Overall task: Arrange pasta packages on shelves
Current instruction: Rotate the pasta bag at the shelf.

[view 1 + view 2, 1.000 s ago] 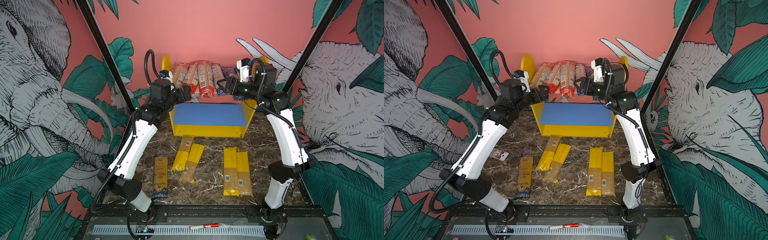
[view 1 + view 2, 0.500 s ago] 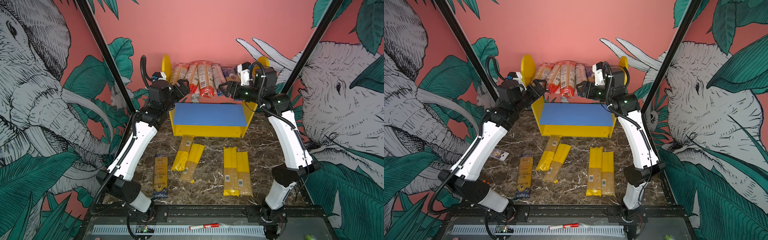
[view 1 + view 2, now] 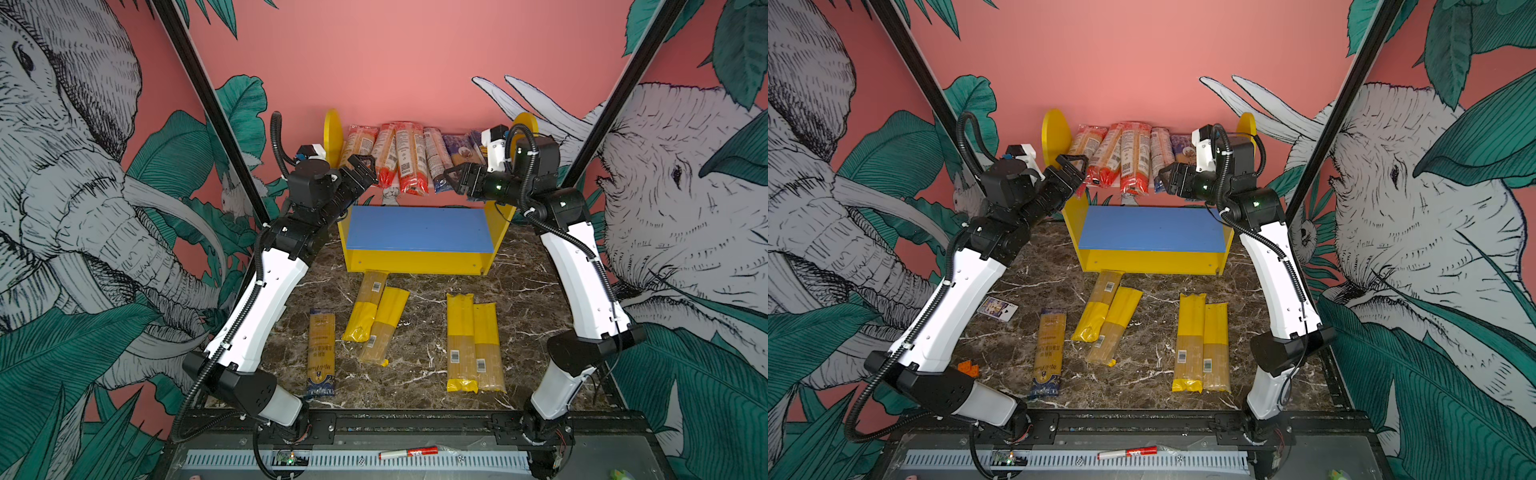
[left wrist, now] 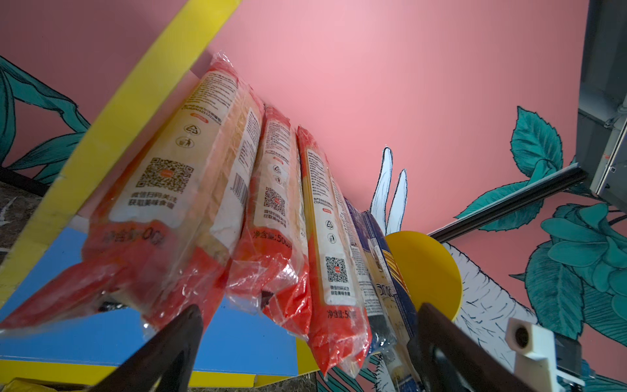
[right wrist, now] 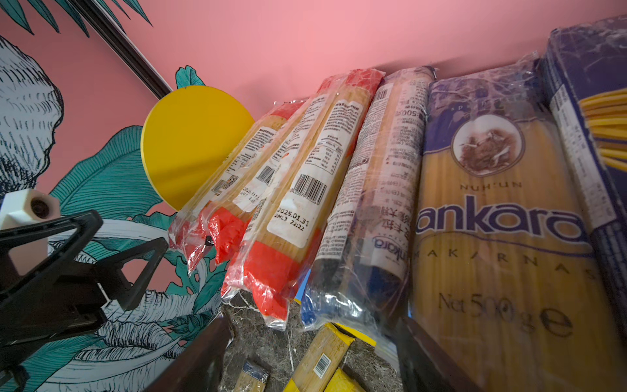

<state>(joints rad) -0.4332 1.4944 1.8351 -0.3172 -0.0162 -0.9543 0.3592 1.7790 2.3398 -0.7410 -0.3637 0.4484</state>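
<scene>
I can see the front end of the middle red-ended pack (image 3: 386, 177) slanting toward the outer red-ended pack, so I should close my left gripper on that front end and swing the middle pack straight.
The shelves (image 3: 419, 262) have yellow sides and a blue lower board (image 3: 415, 228). Several pasta packages lie in a row on the upper tier, red-ended ones (image 3: 405, 158) to the left and dark blue ones (image 3: 459, 151) to the right, their ends overhanging. More pasta packages lie on the table: yellow-wrapped ones (image 3: 461, 332) (image 3: 374, 307) and a blue-ended one (image 3: 321, 353). My left gripper (image 3: 361, 170) (image 4: 308, 339) is open just before the red ends (image 4: 271, 271), gripping nothing. My right gripper (image 3: 451, 178) (image 5: 312, 353) is open below a blue-ended clear pack (image 5: 373, 203), beside the Ankara pack (image 5: 492, 220).
A red-and-white marker (image 3: 409, 452) lies on the front rail. A playing card (image 3: 997, 309) and small orange pieces (image 3: 968, 368) sit on the marble table (image 3: 1142, 374) near the left arm. The pink wall stands right behind the shelves, with black frame posts (image 3: 216, 112) at both sides.
My left gripper has risen a little and tilted up at the red-ended packs while its wrist drew left. My right gripper shifted slightly along the packs' front ends. Both stayed open.
</scene>
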